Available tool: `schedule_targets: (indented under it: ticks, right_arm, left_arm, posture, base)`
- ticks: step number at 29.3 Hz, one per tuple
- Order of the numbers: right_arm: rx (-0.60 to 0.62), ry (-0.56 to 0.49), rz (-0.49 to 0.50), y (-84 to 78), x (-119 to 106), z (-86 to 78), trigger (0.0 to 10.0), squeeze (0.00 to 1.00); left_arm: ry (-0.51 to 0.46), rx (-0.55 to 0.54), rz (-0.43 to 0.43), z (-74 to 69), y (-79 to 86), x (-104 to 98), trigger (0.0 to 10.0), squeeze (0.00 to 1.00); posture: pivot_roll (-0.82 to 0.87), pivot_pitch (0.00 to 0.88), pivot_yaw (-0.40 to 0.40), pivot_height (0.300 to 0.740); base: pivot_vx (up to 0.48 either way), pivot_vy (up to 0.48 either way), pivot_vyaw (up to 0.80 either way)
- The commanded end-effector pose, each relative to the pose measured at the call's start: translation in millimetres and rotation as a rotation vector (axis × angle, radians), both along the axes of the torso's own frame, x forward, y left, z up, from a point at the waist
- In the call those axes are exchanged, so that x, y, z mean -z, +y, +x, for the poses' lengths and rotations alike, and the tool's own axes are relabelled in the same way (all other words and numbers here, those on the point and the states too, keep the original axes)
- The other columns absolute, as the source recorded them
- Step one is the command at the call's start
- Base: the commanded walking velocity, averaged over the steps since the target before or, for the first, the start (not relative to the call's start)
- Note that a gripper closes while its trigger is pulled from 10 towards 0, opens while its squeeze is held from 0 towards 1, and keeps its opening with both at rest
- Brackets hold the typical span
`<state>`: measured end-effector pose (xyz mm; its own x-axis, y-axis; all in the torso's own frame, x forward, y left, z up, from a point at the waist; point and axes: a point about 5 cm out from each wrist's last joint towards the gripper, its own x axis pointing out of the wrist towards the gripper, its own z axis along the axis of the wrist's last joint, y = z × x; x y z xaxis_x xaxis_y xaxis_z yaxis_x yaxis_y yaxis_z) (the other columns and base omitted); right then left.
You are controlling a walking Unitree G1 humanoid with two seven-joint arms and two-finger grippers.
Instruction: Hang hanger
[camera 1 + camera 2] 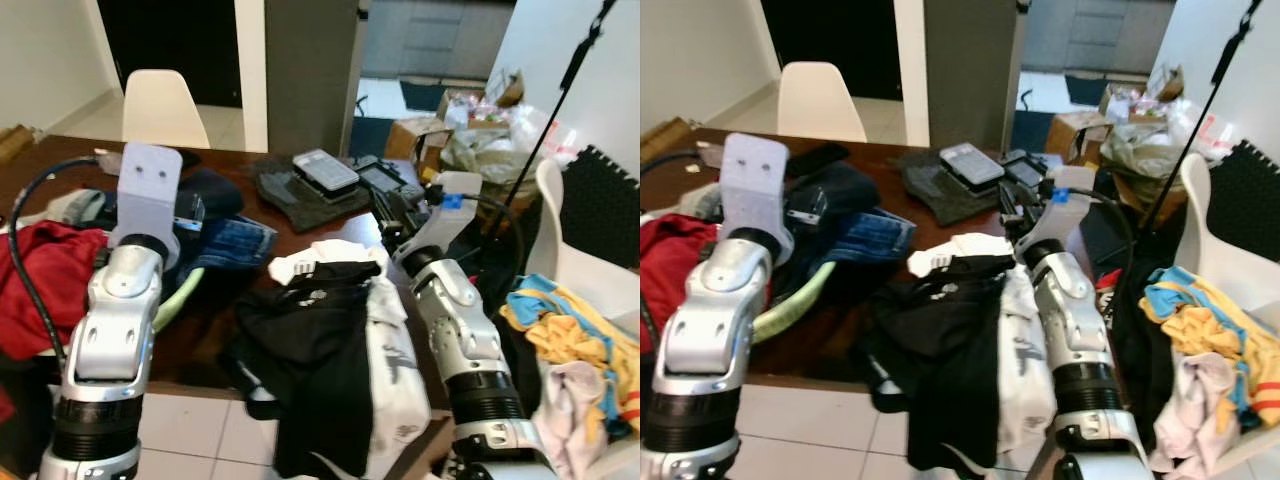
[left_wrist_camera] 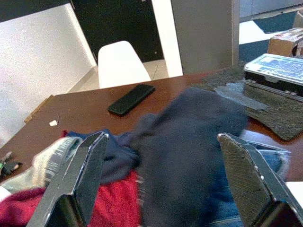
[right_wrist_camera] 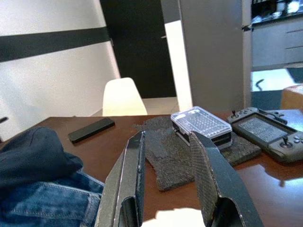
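My left gripper will shift the dark blue garment (image 1: 214, 190) too when I move the red garment, because the two lie bunched up against each other (image 2: 132, 177).
A pale green laundry basket stands on the brown table (image 1: 230, 160), partly under jeans (image 1: 232, 243) and under my left forearm. My left gripper (image 2: 163, 138) hovers over a dark blue garment (image 2: 189, 142) with its fingers (image 2: 80, 175) spread wide and nothing between them. In the eye views its wrist plate (image 1: 146, 190) hides the fingers. My right gripper (image 3: 168, 135) is raised above the table's right side, open by a narrow gap and empty. It points toward a grey mat (image 3: 165, 151).
A black and white garment (image 1: 320, 340) drapes over the table's front edge. Red cloth (image 1: 45, 280) lies at the left. A white case (image 1: 325, 170), a game console (image 3: 265, 130) and a black phone (image 2: 131, 98) lie farther back. A chair (image 1: 580, 330) with clothes stands at the right.
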<state>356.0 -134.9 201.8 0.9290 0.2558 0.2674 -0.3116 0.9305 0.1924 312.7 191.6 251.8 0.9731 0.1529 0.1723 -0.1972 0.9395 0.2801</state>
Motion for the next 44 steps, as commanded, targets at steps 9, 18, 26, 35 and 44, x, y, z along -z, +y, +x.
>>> schedule_targets:
  ticks: [9,18,26,35,44]
  right_arm:
    - [-0.001,0.018,0.028,2.3,4.4,-2.7,10.0,0.00]
    - [0.007,0.025,0.032,1.0,6.3,-3.7,10.0,0.00]
    - [0.008,0.028,0.033,0.7,5.9,-3.5,10.0,0.00]
    - [0.001,0.033,0.031,2.1,6.2,-3.7,10.0,0.00]
    - [-0.003,0.032,0.035,3.6,5.5,-2.7,10.0,0.00]
  left_arm:
    - [0.029,-0.010,-0.025,-1.4,7.7,-4.0,10.0,0.00]
    - [0.055,-0.013,0.000,0.3,10.5,-3.0,10.0,0.00]
    - [0.074,-0.014,-0.018,2.1,13.7,-2.4,10.0,0.00]
    - [0.105,-0.039,-0.021,-1.2,21.9,1.2,10.0,0.00]
    - [0.108,-0.072,-0.018,-1.5,31.3,0.7,10.0,0.00]
  posture:
    - [0.05,0.000,-0.057,0.740]
    - [0.05,0.000,-0.053,0.740]
    - [0.05,0.000,-0.054,0.740]
    - [0.05,0.000,-0.061,0.740]
    - [0.06,0.000,-0.062,0.740]
  base:
    - [0.000,0.178,0.00]
    - [0.000,-0.472,0.00]
    - [0.000,0.000,0.00]
    - [0.000,-0.047,0.00]
    - [0.000,-0.254,0.00]
